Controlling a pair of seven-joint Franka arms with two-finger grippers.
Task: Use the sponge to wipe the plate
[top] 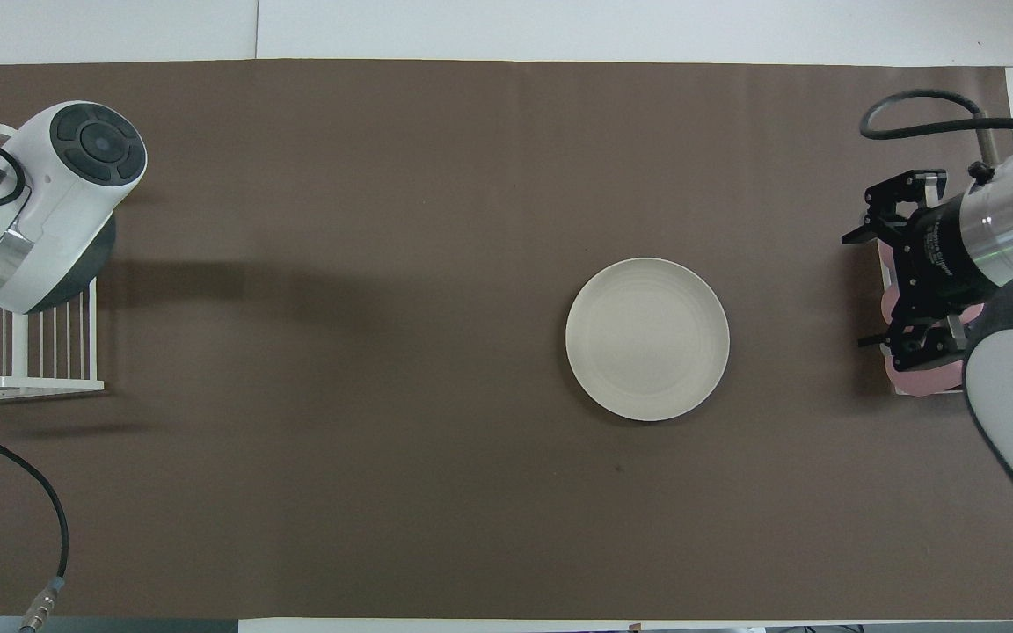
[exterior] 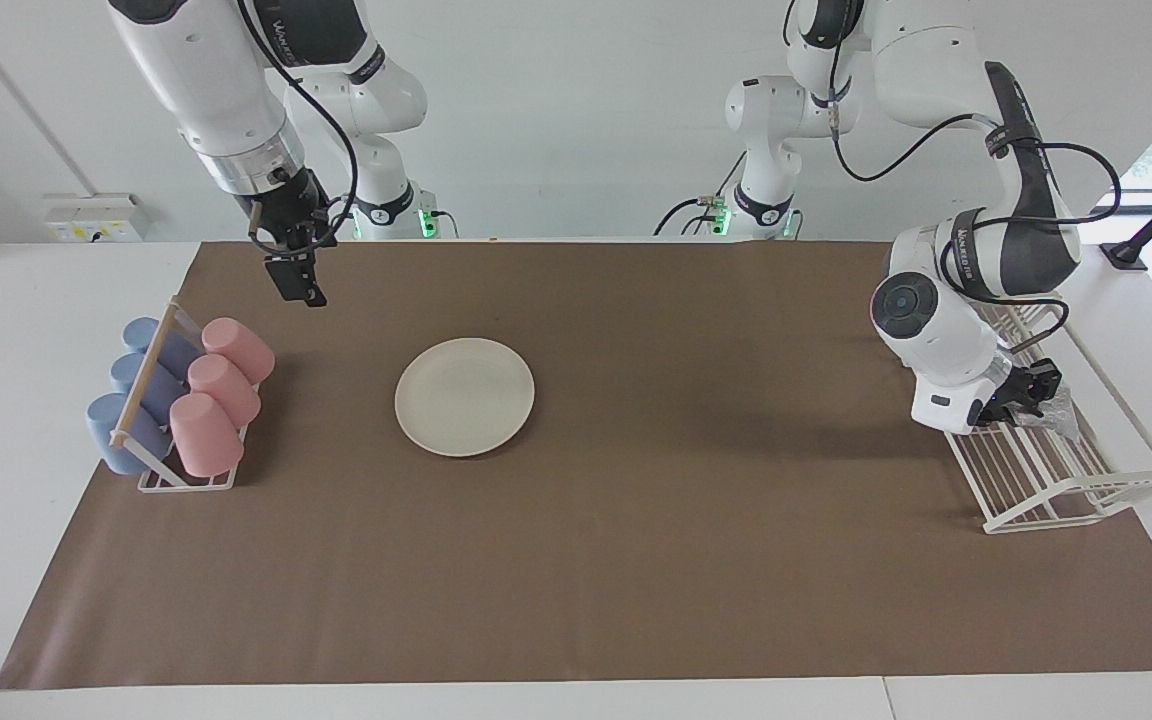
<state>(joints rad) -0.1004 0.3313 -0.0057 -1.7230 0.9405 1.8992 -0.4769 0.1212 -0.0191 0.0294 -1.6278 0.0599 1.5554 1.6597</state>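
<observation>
When I wipe across with the sponge, the cream-white plate (top: 647, 338) should stay in place: it lies flat on the brown mat (top: 619, 418).
The cream-white plate (exterior: 464, 397) (top: 647, 338) lies flat on the brown mat, nearer the right arm's end. The silvery-grey sponge (exterior: 1061, 413) sits in the white wire rack (exterior: 1066, 485) at the left arm's end. My left gripper (exterior: 1039, 388) is down in that rack, its fingers drawn together on the sponge. In the overhead view the left wrist hides both gripper and sponge. My right gripper (exterior: 298, 283) (top: 863, 290) hangs open and empty in the air, between the plate and the cup rack.
A low rack of pink cups (exterior: 221, 385) and blue cups (exterior: 136, 385) stands at the right arm's end. The white wire rack (top: 23, 352) sits on the mat's edge at the left arm's end. The brown mat (exterior: 696, 560) covers most of the table.
</observation>
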